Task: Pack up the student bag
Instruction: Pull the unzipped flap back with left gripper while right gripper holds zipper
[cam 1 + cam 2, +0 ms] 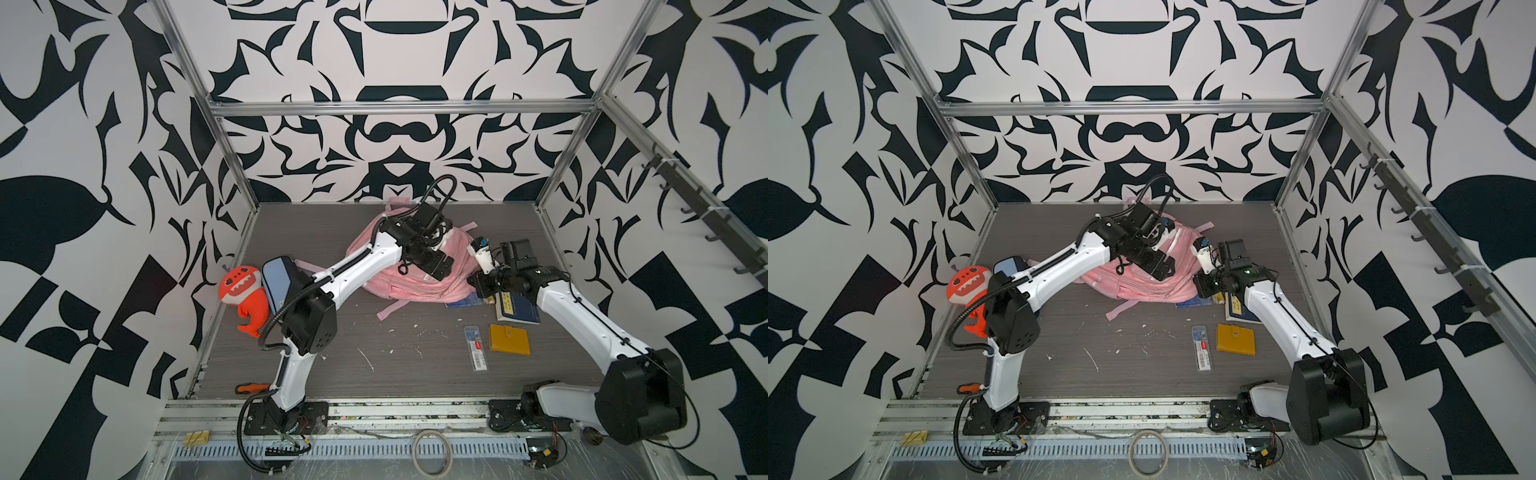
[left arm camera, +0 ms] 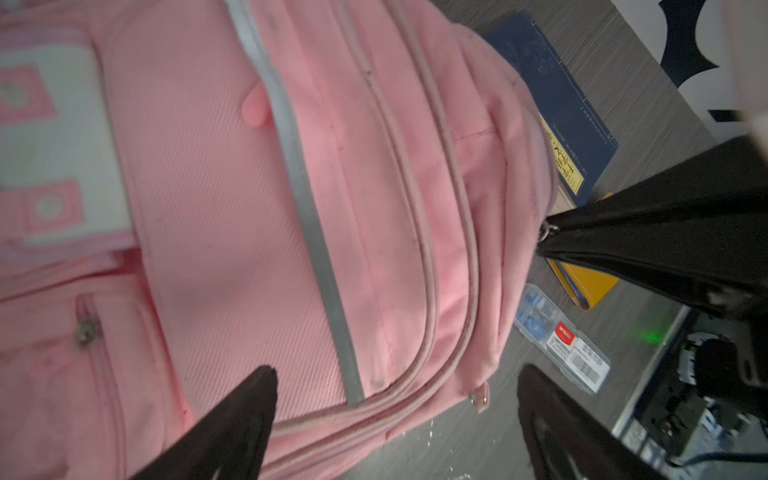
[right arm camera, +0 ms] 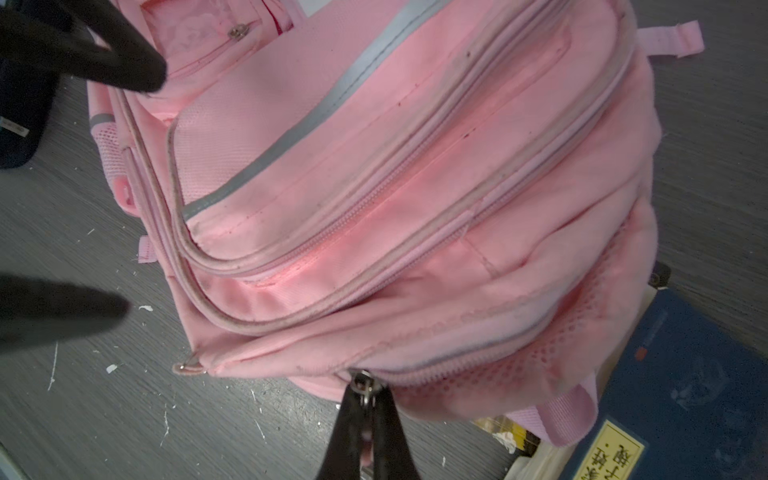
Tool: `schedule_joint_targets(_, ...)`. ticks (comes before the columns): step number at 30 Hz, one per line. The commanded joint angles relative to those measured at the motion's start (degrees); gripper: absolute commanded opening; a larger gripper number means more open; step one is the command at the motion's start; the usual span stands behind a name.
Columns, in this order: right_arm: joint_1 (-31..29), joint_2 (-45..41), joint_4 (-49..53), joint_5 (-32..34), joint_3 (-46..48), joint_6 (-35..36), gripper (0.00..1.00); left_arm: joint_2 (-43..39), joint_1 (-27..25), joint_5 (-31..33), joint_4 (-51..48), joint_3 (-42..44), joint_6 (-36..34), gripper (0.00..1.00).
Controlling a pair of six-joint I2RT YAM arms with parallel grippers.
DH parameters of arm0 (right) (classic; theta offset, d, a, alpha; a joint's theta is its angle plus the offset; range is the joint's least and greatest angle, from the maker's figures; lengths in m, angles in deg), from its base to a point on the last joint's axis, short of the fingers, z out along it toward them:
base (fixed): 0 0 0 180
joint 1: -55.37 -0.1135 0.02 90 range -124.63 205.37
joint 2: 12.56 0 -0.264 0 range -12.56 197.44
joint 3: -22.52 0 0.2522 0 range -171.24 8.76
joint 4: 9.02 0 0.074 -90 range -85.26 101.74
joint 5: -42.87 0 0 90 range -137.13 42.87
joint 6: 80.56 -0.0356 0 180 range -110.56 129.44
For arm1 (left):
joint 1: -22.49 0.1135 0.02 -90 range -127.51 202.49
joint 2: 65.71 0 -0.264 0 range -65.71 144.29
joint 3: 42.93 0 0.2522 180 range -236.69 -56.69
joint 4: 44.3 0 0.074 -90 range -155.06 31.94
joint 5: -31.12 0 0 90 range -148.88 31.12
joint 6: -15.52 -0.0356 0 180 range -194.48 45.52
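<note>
I can see a blue piece (image 1: 464, 302) sticking out under the student bag's front corner (image 1: 457, 293), so I should expect another blue book mostly hidden under that edge of the student bag.
The student bag (image 1: 419, 286) (image 1: 1142, 286) is a pink backpack lying flat at the back middle of the table, pockets up. My left gripper (image 1: 438, 272) (image 2: 397, 370) hangs open just above its front corner. One finger (image 2: 232, 424) is over the fabric and the other over bare table, with nothing between them. My right gripper (image 1: 477, 281) (image 3: 365, 380) is shut on a metal zip pull (image 3: 365, 386) at the bag's right edge. That pinch also shows in the left wrist view, at the zip pull (image 2: 547, 230). The zips I can see look closed.
A dark blue book (image 1: 519, 309) lies under my right arm. A mustard wallet (image 1: 509, 339) and a clear plastic case (image 1: 475, 341) sit in front of it. At the left edge are an orange plush toy (image 1: 245, 295) and a blue pencil case (image 1: 276, 282).
</note>
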Motion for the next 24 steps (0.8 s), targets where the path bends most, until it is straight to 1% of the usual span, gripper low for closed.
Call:
schedule_joint_targets(1, 0.92, -0.79, -3.98, -2.64, -4.15, 0.21, 0.00, 3.16, -0.31, 4.16, -4.15, -2.54, -3.08, 0.91)
schedule_joint_targets(3, 1.11, -0.62, -3.96, -2.60, -4.54, 0.12, 0.00, 4.43, -1.54, 6.18, -4.11, -2.34, -4.06, 0.90)
schedule_joint_targets(6, 1.53, -0.82, -3.25, -2.83, -5.18, 0.14, 0.00, 6.88, -2.91, 10.21, -3.89, -2.05, -5.01, 0.86)
schedule_joint_targets(7, 1.68, -0.89, -2.79, -2.99, -5.42, 0.25, 0.00, 7.66, -3.10, 11.69, -3.58, -2.05, -5.01, 0.79)
schedule_joint_targets(8, 1.80, -0.93, -2.08, -3.07, -5.71, 0.44, 0.00, 8.44, -3.19, 12.78, -3.08, -2.17, -5.17, 0.76)
schedule_joint_targets(10, 2.02, -1.12, -0.65, -3.46, -6.37, 0.97, 0.00, 9.91, -3.38, 13.88, -2.43, -2.75, -6.19, 0.71)
schedule_joint_targets(12, 2.41, -1.35, 0.63, -3.54, -6.79, 1.49, 0.00, 11.09, -3.85, 15.43, -2.22, -3.13, -7.25, 0.69)
schedule_joint_targets(15, 3.14, -1.30, 1.55, -3.82, -7.43, 1.61, 0.00, 11.11, -4.51, 17.13, 0.01, -0.59, -8.46, 0.62)
schedule_joint_targets(18, 3.23, -1.17, 2.49, -3.59, -8.26, 1.59, 0.00, 9.96, -5.60, 19.52, 4.10, 2.47, -9.55, 0.48)
schedule_joint_targets(21, 3.23, -1.58, 2.96, -3.17, -8.17, 1.66, 0.00, 9.26, -5.84, 20.17, 4.93, 2.64, -8.94, 0.25)
schedule_joint_targets(23, 3.29, -2.05, 3.16, -2.88, -7.63, 1.86, 0.00, 8.65, -5.84, 19.55, 5.10, 2.40, -8.65, 0.06)
schedule_joint_targets(24, 3.31, -2.35, 3.25, -2.73, -7.18, 2.09, 0.00, 8.20, -5.76, 18.99, 4.84, 2.14, -8.19, 0.00)
